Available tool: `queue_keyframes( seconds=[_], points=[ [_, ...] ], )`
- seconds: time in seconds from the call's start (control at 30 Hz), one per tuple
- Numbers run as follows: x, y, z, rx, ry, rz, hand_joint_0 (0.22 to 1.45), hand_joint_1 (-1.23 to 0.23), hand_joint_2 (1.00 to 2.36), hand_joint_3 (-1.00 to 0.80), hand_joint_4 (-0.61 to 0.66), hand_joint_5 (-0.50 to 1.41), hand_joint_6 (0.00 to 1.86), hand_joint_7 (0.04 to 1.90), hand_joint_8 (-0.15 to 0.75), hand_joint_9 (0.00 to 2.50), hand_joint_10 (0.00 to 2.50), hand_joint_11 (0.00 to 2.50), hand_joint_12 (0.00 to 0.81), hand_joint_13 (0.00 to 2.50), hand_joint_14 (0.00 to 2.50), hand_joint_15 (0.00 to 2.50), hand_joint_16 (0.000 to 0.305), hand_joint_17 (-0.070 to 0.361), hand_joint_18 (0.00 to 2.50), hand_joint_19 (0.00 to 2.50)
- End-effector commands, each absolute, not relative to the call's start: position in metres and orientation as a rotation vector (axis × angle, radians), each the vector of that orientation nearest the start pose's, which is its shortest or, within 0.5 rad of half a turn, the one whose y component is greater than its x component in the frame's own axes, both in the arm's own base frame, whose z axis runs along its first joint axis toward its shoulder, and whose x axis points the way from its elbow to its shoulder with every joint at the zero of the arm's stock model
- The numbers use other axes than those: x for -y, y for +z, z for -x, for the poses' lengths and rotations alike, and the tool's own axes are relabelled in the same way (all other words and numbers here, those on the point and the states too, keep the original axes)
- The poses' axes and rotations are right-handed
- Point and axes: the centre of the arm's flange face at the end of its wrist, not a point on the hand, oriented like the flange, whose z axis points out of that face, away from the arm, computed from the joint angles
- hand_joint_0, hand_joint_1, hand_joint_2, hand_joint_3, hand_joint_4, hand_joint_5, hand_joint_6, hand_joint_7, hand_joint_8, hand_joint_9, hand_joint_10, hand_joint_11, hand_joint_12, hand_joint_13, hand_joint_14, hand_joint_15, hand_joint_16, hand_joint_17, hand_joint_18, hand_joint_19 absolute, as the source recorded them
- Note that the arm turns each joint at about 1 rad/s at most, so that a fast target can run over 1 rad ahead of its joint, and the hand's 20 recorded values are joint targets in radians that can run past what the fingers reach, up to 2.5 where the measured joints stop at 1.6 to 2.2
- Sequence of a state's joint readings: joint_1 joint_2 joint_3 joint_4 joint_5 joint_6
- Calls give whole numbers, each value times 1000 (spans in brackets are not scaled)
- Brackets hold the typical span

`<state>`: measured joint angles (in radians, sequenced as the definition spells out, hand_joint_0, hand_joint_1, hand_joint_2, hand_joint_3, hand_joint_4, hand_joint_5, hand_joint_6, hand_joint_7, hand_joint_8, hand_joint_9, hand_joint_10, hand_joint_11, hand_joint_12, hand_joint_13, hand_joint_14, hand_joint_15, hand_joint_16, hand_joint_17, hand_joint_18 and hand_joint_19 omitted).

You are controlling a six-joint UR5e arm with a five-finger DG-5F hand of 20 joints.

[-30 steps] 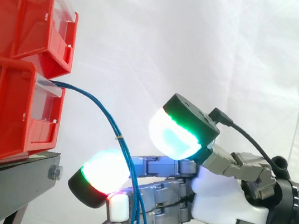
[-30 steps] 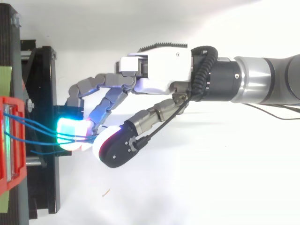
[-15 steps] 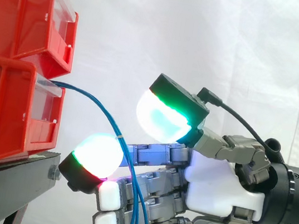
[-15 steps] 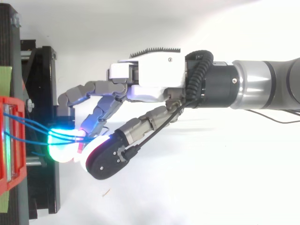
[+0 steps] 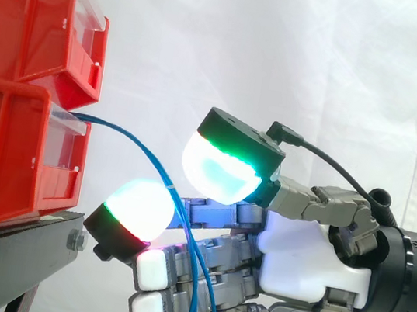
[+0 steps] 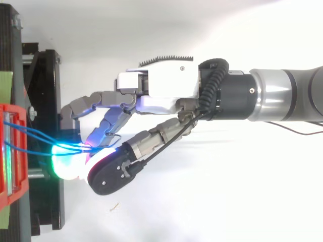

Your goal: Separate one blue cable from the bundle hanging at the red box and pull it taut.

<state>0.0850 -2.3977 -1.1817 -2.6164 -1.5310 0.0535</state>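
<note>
The blue cables part (image 5: 199, 260) below the gripper's finger, so the rest of the bundle (image 5: 146, 151) will fall away and hang loosely when the robot separates one cable.
A bundle of thin blue cables (image 5: 145, 151) comes out of the lower red bin (image 5: 13, 150) and arcs down to the right. The cables fan out at the bin front (image 6: 30, 138) and converge at my hand. My hand (image 5: 311, 258) reaches in from the right with its fingers stretched toward the bins. The cables drop across the fingers (image 5: 212, 262), passing between a glowing fingertip (image 5: 136, 209) and the thumb pad (image 5: 221, 175) just above it. A narrow gap still shows there. The hand (image 6: 161, 91) is open.
A second red bin (image 5: 41, 13) is stacked on the lower one. Both rest on a black stand (image 5: 13, 252) at the left. A white curtain hangs behind, and the arm (image 6: 282, 96) fills the right side.
The hand has moved left toward the bins. The thumb pad has come down closer to the glowing fingertip, with the cables now running between them.
</note>
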Motion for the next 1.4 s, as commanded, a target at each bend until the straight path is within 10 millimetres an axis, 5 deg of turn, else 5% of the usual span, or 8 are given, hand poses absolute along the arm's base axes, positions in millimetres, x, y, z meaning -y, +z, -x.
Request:
queue_keyframes(
  seconds=[0.0,0.57,0.93,1.37],
  points=[
    [76,195,-785,-1146,1329,-1164,665,-645,1011,-326,171,-117,500,1283,300,855,13,454,337,880,17,405,37,84,725,454],
    [92,196,-784,-1128,1312,-1160,605,-495,1002,-474,154,-111,501,1219,303,890,13,461,341,891,15,408,38,85,720,469],
    [95,203,-786,-1123,1318,-1121,670,-636,1013,-296,137,-106,500,1306,303,900,13,464,342,911,15,412,37,84,741,458],
    [90,221,-785,-1131,1306,-1107,661,-650,1012,-330,142,-116,520,1289,302,891,13,463,340,923,15,415,37,83,749,454]
  ],
)
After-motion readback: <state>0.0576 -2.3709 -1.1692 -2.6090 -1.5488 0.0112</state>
